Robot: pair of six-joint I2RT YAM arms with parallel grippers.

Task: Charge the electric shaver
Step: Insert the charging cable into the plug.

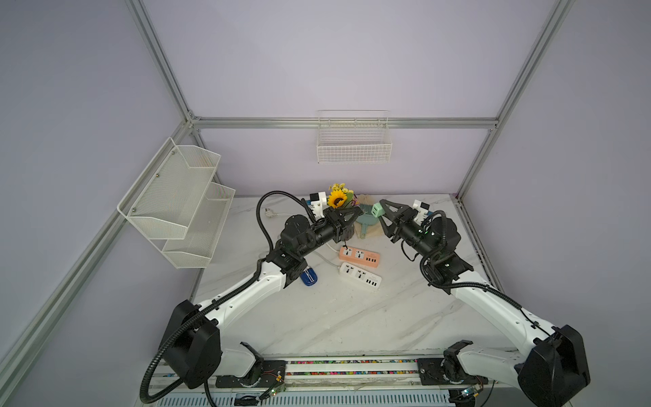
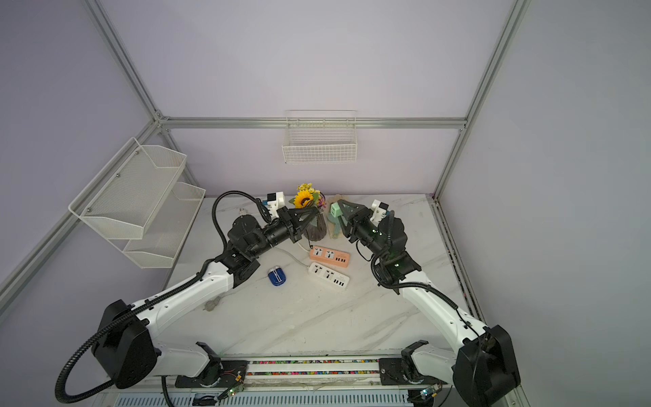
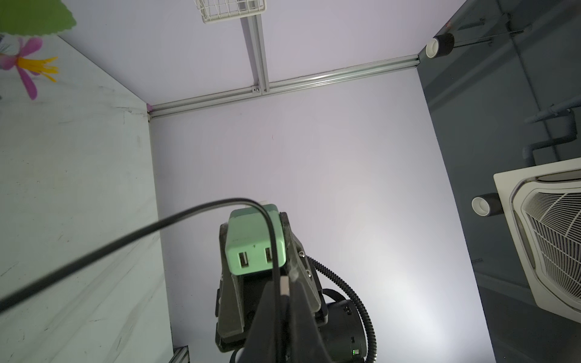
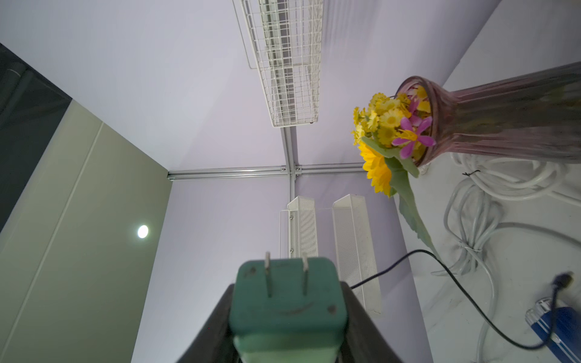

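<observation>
The adapter's USB ports are at a slant to the plug, so the robot should lower both its grippers toward the orange power strip and turn them to face each other first.
The dark-blue electric shaver lies on the marble table beside my left arm's elbow, and it also shows in the right wrist view. My left gripper is shut on the pale USB plug of a thin black cable. My right gripper is shut on a mint-green plug adapter. Its USB ports face the left gripper and its prongs point away. The plug sits just short of the adapter's ports. The cable's other end dangles in the air below the left gripper.
An orange power strip and a white one lie mid-table under both grippers. A vase of flowers and a teal brush with dustpan stand behind. A wire basket hangs on the back wall and mesh shelves on the left.
</observation>
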